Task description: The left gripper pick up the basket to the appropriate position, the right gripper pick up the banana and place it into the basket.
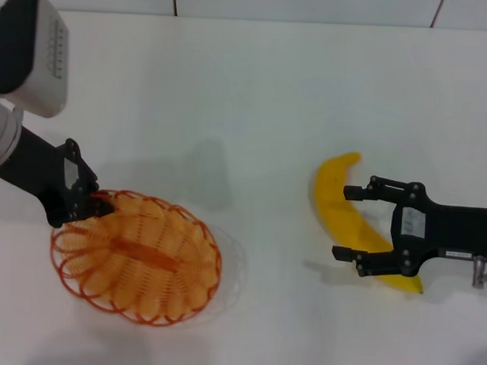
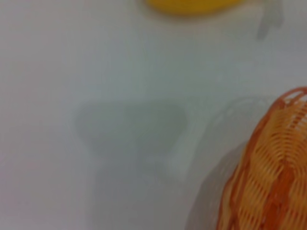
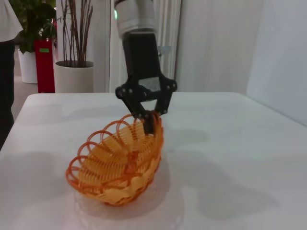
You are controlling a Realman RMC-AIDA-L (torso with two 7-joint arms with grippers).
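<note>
Next, my left gripper swings the basket (image 1: 139,259), now slanted in its grip far from the banana, straight toward the middle and sets it flat close by the banana.
The orange wire basket (image 1: 135,259) is held above the left front of the white table. My left gripper (image 1: 87,201) is shut on its rim at the end nearest the arm. In the right wrist view the left gripper (image 3: 147,120) pinches the rim from above, and the basket (image 3: 115,163) is tilted, its held end raised and its other end also off the table. The basket also shows in the left wrist view (image 2: 273,182). The yellow banana (image 1: 332,194) lies at the right. My right gripper (image 1: 344,222) is open above the banana. The banana's edge shows in the left wrist view (image 2: 192,5).
The white table (image 1: 255,110) stretches between the basket and the banana. Its far edge meets a tiled wall (image 1: 308,6). Beyond the table, the right wrist view shows potted plants (image 3: 72,72) and a red stand (image 3: 44,64).
</note>
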